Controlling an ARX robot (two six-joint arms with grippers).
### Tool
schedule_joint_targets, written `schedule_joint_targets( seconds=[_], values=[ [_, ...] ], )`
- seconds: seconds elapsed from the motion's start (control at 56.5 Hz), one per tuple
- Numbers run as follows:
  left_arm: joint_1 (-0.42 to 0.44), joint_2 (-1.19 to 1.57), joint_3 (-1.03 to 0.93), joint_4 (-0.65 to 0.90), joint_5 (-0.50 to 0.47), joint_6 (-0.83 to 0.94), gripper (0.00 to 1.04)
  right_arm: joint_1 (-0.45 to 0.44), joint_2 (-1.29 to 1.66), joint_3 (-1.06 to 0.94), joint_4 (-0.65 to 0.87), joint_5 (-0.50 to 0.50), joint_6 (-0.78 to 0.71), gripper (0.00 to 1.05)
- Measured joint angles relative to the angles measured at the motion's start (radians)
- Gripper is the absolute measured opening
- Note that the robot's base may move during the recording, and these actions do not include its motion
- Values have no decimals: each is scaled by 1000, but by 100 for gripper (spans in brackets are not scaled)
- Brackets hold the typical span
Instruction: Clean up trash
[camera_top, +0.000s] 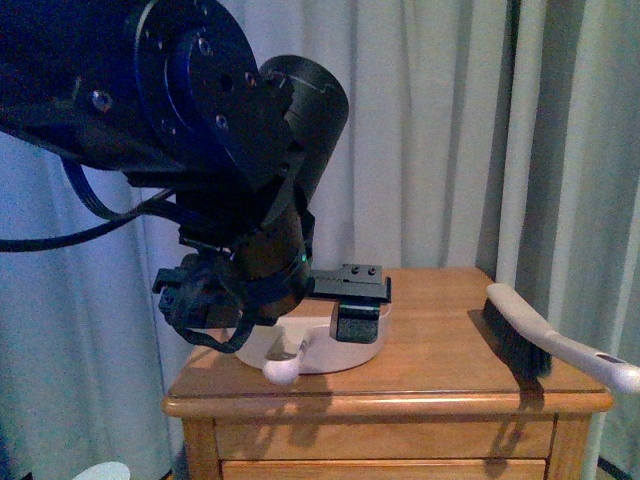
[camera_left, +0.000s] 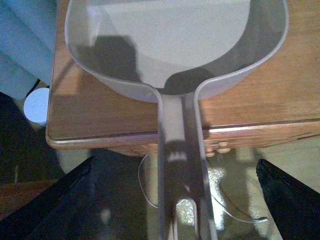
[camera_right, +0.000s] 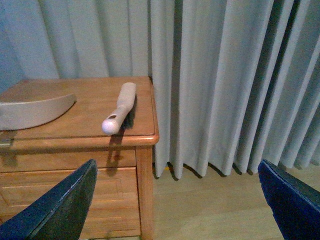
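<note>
The pinkish-beige dustpan (camera_top: 338, 348) will keep swept trash cradled at its handle end when I lift it, because the dustpan's raised rim (camera_left: 160, 92) curves around that end.
No crumpled white paper wad shows in any view; the trash is hidden or out of view. A pinkish-beige dustpan (camera_top: 325, 352) lies on the wooden nightstand (camera_top: 440, 375), its handle sticking out over the front edge. My left gripper (camera_top: 280, 330) is open and hangs over that handle. In the left wrist view the fingers (camera_left: 287, 195) stand wide on either side of the handle (camera_left: 180, 150), apart from it, and the pan (camera_left: 175, 40) looks empty. My right gripper (camera_right: 177, 162) is open and empty, off to the nightstand's right, above the floor.
A hand brush (camera_top: 540, 340) lies at the nightstand's right edge, also in the right wrist view (camera_right: 120, 107). Grey curtains (camera_top: 450, 130) hang behind and to the right. A white round object (camera_left: 37, 105) sits on the floor left of the nightstand. A thin cable (camera_left: 150, 192) lies under the handle.
</note>
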Motion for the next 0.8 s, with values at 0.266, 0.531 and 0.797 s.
schedule_joint_targets(
  seconds=[0.266,0.531,0.797],
  values=[
    [3,42,0,20,-6,3,97,0,0,0,0,0,0,97],
    [11,75,3,35,-8,28,97,0,0,0,0,0,0,97],
    [12,75,3,45,-3,60,67,0,0,0,0,0,0,97]
  ],
)
